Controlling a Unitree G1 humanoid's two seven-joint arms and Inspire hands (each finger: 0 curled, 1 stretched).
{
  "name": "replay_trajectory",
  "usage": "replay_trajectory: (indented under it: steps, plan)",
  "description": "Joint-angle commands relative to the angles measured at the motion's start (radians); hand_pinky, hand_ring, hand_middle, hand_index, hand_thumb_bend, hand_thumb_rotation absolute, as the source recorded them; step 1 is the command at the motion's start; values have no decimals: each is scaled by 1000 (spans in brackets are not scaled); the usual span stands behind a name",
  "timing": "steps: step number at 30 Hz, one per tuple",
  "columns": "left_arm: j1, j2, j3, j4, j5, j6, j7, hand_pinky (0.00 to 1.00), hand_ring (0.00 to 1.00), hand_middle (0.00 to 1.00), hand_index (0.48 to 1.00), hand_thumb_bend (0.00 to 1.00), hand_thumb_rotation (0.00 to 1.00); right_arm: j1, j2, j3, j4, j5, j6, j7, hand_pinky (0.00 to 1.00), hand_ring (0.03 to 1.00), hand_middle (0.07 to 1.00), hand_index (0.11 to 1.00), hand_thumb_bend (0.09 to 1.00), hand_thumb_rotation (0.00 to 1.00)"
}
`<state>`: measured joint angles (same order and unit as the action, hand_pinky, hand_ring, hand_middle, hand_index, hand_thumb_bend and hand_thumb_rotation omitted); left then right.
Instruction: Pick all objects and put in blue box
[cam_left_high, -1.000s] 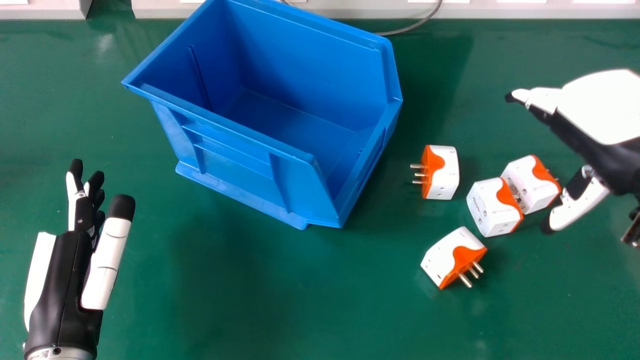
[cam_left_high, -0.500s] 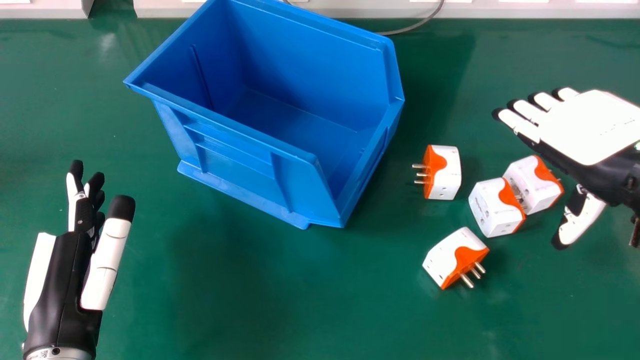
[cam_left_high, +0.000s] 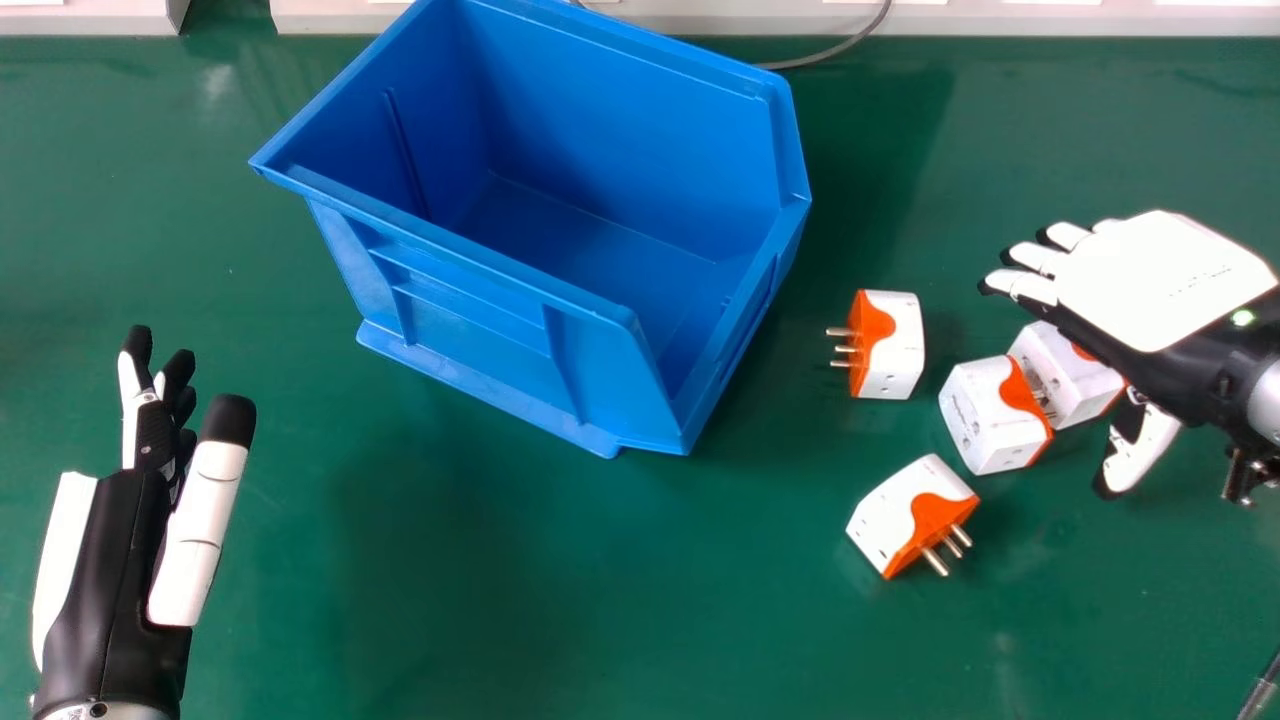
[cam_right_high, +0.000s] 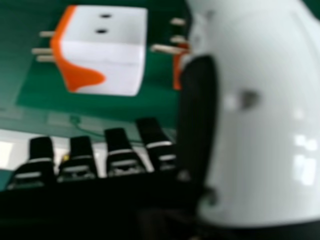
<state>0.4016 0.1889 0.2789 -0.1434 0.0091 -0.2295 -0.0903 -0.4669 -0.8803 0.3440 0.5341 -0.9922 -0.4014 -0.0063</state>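
The rear adapter has pins of the neighbouring adapter pressed against it, so the neighbouring adapter will swivel and shift when the robot lifts the rear adapter.
In the head view my right hand is open, palm down, at the right, partly over the rear white-and-orange plug adapter. Against that one sits a second adapter. A third adapter stands nearer the box, its pins pointing left; a fourth adapter lies closer to the front. The blue box is empty, left of them all. My left hand is open at the lower left. In the right hand view, an adapter appears beyond my right hand's fingers and thumb.
The green table carries everything. A pale ledge runs along its far edge, with a grey cable behind the box. A dark rod-like thing pokes in at the lower right corner.
My right hand has turned palm down with its fingers spread and come lower in the head view, now partly covering the rear adapter. The left hand has shifted slightly left. The adapters stay put.
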Motion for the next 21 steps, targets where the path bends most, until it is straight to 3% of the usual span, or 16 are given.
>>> replay_trajectory:
  steps: [1,12,15,18,21]
  plan:
    - [9,15,12,-31,-5,-10,-3,1000,1000,1000,1000,788,1000,-46,3,6,32,-3,13,-30,841,904,894,849,896,151]
    - [18,22,19,-43,-10,-4,-3,1000,1000,1000,1000,796,1000,-98,19,70,103,-35,46,-61,820,896,885,843,888,135]
    - [17,25,21,-32,-11,-12,-2,1000,1000,1000,1000,802,1000,-115,22,89,124,-51,54,-78,809,889,874,832,895,151]
    - [25,24,20,-49,-10,-5,0,1000,1000,1000,1000,802,1000,-127,32,96,146,-39,56,-86,797,880,861,820,888,148]
    - [23,28,24,-37,-15,-12,-3,1000,1000,1000,1000,800,1000,-131,36,101,163,-35,52,-109,785,864,849,807,875,130]
